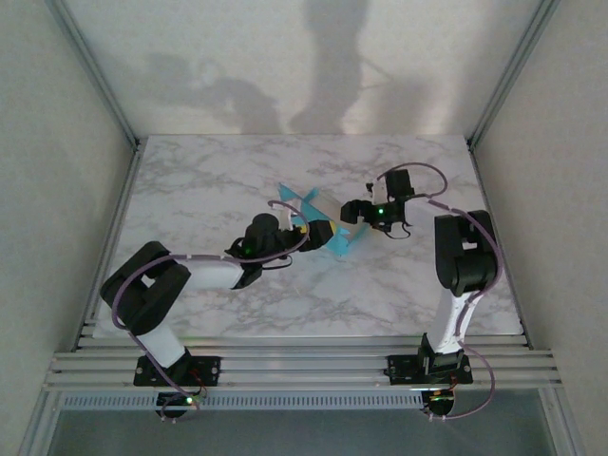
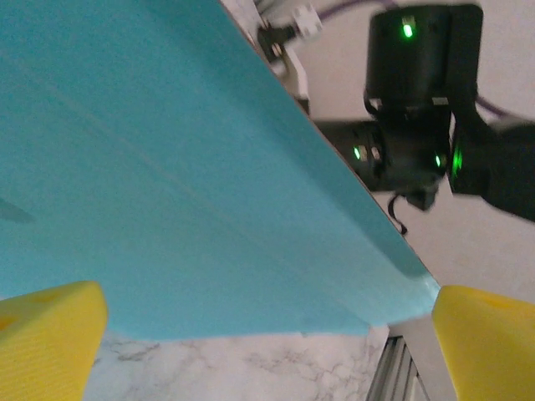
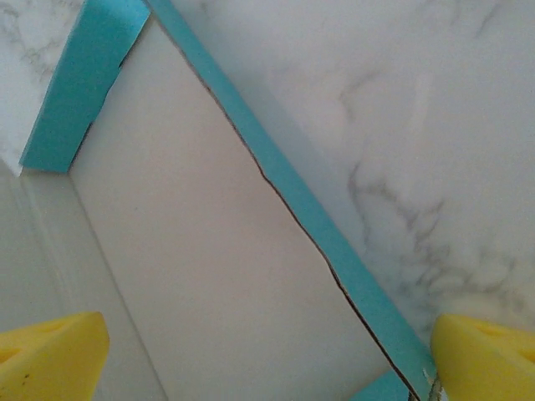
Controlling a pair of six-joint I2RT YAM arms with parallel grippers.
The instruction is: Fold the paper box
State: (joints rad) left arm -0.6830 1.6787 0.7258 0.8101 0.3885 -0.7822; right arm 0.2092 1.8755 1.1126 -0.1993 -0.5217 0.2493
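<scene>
My right gripper should move back to the box's far end (image 1: 314, 194) and turn the paper box straight, because it lies crooked with its turquoise panel (image 2: 184, 192) toward my left gripper.
The paper box (image 1: 321, 224) sits partly folded at the middle of the marble table, turquoise outside and off-white inside. My left gripper (image 1: 298, 229) meets it from the left and my right gripper (image 1: 350, 213) from the right. In the left wrist view a turquoise panel (image 2: 167, 184) slopes just ahead of the open left gripper (image 2: 267, 355), whose yellow fingertips (image 2: 46, 338) stand wide apart with marble between them. In the right wrist view the open right gripper (image 3: 267, 359) hovers over the off-white inner panel (image 3: 209, 251), edged by a turquoise flap (image 3: 292, 200). Neither gripper pinches the cardboard.
The marble tabletop (image 1: 209, 180) extends around the box on all sides. An aluminium frame rail (image 1: 304, 366) runs along the near edge, and grey walls close in the left, right and back. The right arm's black wrist (image 2: 418, 109) shows beyond the turquoise panel.
</scene>
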